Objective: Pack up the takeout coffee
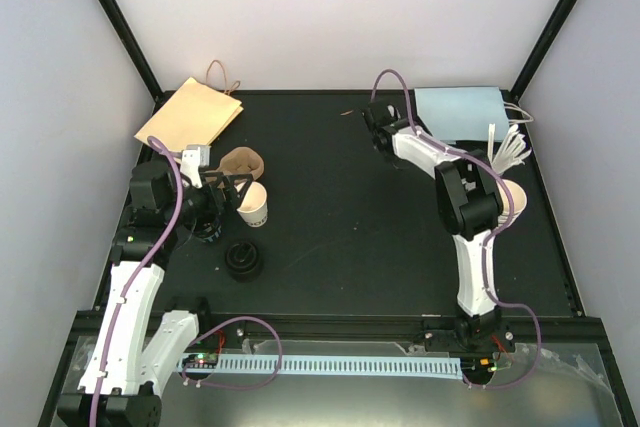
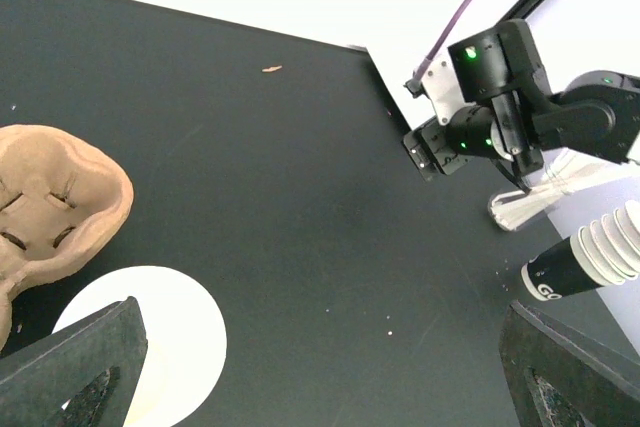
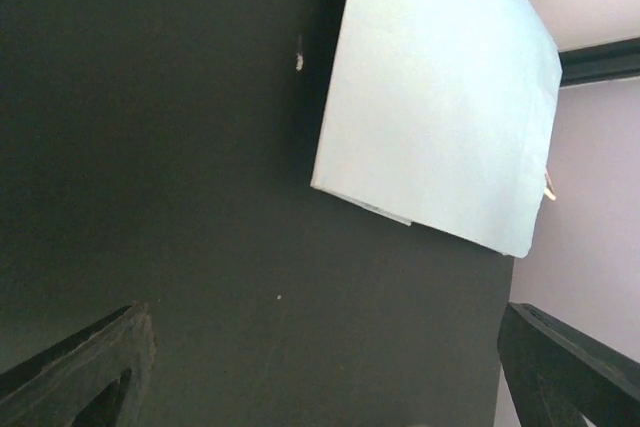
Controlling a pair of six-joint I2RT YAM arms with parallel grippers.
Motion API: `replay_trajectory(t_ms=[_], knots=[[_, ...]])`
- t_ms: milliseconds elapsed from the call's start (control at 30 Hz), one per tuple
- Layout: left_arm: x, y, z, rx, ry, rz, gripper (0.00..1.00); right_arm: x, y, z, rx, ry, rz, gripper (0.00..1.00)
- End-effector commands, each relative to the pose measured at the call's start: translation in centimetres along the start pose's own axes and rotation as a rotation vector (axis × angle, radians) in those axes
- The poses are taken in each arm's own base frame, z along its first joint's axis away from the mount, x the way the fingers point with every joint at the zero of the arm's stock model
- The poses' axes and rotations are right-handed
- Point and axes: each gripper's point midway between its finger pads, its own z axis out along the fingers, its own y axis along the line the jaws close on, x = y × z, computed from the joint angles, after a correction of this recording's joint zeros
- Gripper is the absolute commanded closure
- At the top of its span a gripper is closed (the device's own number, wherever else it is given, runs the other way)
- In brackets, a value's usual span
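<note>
The light blue bag's handles (image 1: 520, 112) point to the side, away from my left gripper, so next my right gripper pinches the bag's opposite edge (image 1: 418, 119) and turns the bag around.
No lidded cup shows in any view. A lidless white paper cup (image 1: 253, 205) stands at the left of the table, just right of my left gripper (image 1: 236, 194). From the left wrist view it is a white disc (image 2: 140, 342) beside the left fingertip (image 2: 95, 367). My left gripper (image 2: 320, 377) is open and empty over the black mat. A pile of black lids (image 1: 243, 259) lies in front of the cup. My right gripper (image 1: 375, 122) is open and empty at the back, next to a flat light blue bag (image 1: 460, 110), which also shows in the right wrist view (image 3: 440, 97).
A brown pulp cup carrier (image 1: 240, 161) (image 2: 50, 197) lies behind the cup. A flat brown paper bag (image 1: 190, 112) lies at the back left. A nested stack of white cups (image 1: 512, 197) (image 2: 610, 247) and white straws (image 1: 510, 147) lie at the right edge.
</note>
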Motion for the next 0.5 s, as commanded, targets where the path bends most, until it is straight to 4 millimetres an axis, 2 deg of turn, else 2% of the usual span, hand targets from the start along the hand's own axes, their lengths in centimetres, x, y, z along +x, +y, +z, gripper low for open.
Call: replay_trajectory(t_ms=[0, 200, 267, 367, 467], knots=[[-0.6, -0.3, -0.1, 0.011, -0.025, 0.03, 0.01, -2.7, -0.8, -2.4, -0.05, -0.197, 0.002, 0.05], [-0.4, -0.2, 0.2, 0.022, -0.019, 0.024, 0.01, -2.5, -0.1, -3.8, -0.054, -0.361, -0.058, 0.05], [-0.4, -0.2, 0.3, 0.025, -0.016, 0.021, 0.01, -2.3, 0.7, -4.1, -0.086, -0.401, -0.086, 0.07], [-0.2, -0.2, 0.4, 0.031, -0.011, 0.018, 0.01, -1.5, 1.5, -3.1, -0.05, -0.409, -0.141, 0.09], [-0.2, -0.2, 0.5, 0.035, -0.011, 0.017, 0.01, 0.0, 3.7, -1.8, -0.048, -0.436, -0.283, 0.07]])
